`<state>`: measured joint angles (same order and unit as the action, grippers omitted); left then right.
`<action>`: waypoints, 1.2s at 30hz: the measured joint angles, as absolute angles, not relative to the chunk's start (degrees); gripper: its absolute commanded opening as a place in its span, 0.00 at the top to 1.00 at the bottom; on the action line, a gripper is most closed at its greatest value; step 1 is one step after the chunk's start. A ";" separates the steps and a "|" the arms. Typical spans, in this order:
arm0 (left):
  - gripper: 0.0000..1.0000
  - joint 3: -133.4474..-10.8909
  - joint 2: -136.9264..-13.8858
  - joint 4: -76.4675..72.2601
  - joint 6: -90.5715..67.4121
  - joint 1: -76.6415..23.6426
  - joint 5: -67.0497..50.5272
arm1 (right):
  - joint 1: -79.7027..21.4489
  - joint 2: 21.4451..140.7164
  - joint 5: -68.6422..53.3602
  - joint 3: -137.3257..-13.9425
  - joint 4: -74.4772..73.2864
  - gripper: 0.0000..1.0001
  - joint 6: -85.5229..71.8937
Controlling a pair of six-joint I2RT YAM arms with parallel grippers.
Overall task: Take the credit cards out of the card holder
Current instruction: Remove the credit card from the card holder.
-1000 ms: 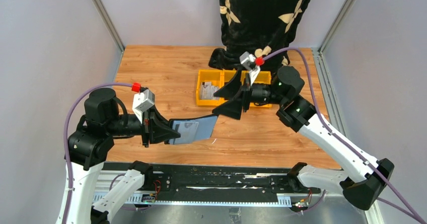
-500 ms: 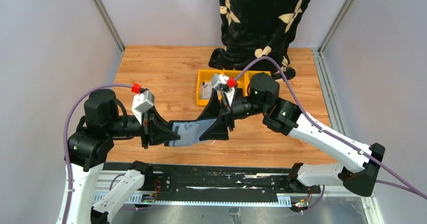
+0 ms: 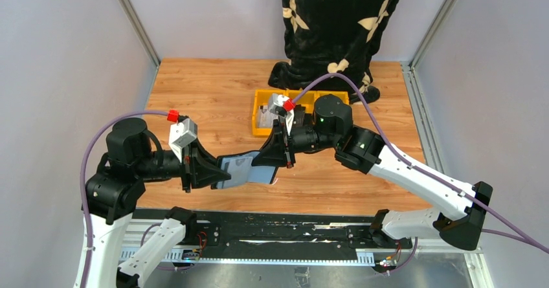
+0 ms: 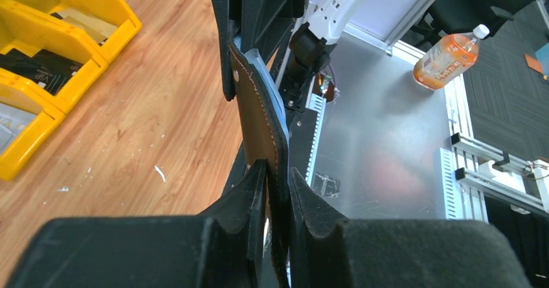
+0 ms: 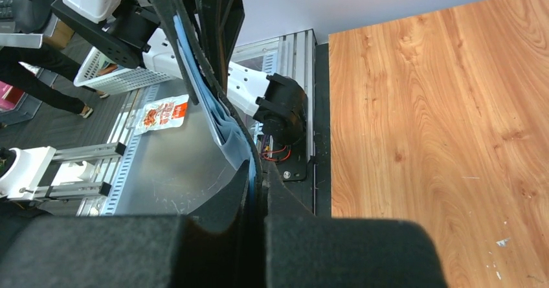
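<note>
My left gripper should open to release the blue layers (image 3: 235, 170) it is pinching against the cover, while my right gripper turns the card holder (image 3: 263, 173) toward my left gripper.
The card holder (image 3: 243, 169) hangs open above the table's near edge, held flat between both arms. My left gripper (image 3: 219, 171) is shut on its left end; in the left wrist view the jaws (image 4: 277, 173) pinch the brown-black cover (image 4: 257, 116). My right gripper (image 3: 269, 161) is shut on the right end. In the right wrist view its jaws (image 5: 257, 169) clamp the grey-blue layers (image 5: 217, 123) against the black cover. I cannot tell whether those blue layers are credit cards or sleeves.
Yellow bins (image 3: 258, 131) stand behind the right gripper at mid-table, with pale flat items inside (image 3: 265, 116). The same bins (image 4: 97, 48) show in the left wrist view. A black patterned cloth (image 3: 336, 22) hangs at the back edge.
The right arm swung left from the yellow bins to the holder's right end and its jaws shut there. The left gripper kept its grip and barely moved.
</note>
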<state>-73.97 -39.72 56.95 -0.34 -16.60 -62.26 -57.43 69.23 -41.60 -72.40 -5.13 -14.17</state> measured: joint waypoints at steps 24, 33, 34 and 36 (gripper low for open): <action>0.61 -73.21 -38.28 56.75 0.93 -16.60 -61.08 | -58.54 69.41 -36.23 -72.62 -6.81 1.00 -17.08; 0.00 -73.10 -36.69 56.69 2.13 -16.60 -56.18 | -62.22 72.34 -27.70 -78.50 -13.78 1.00 -18.85; 0.00 -73.10 -36.27 56.69 2.33 -16.60 -56.49 | -62.54 72.66 -25.67 -79.29 -14.76 1.00 -19.14; 0.00 -73.10 -35.33 56.71 2.90 -16.60 -56.60 | -63.66 73.69 -20.03 -81.52 -16.99 1.00 -20.25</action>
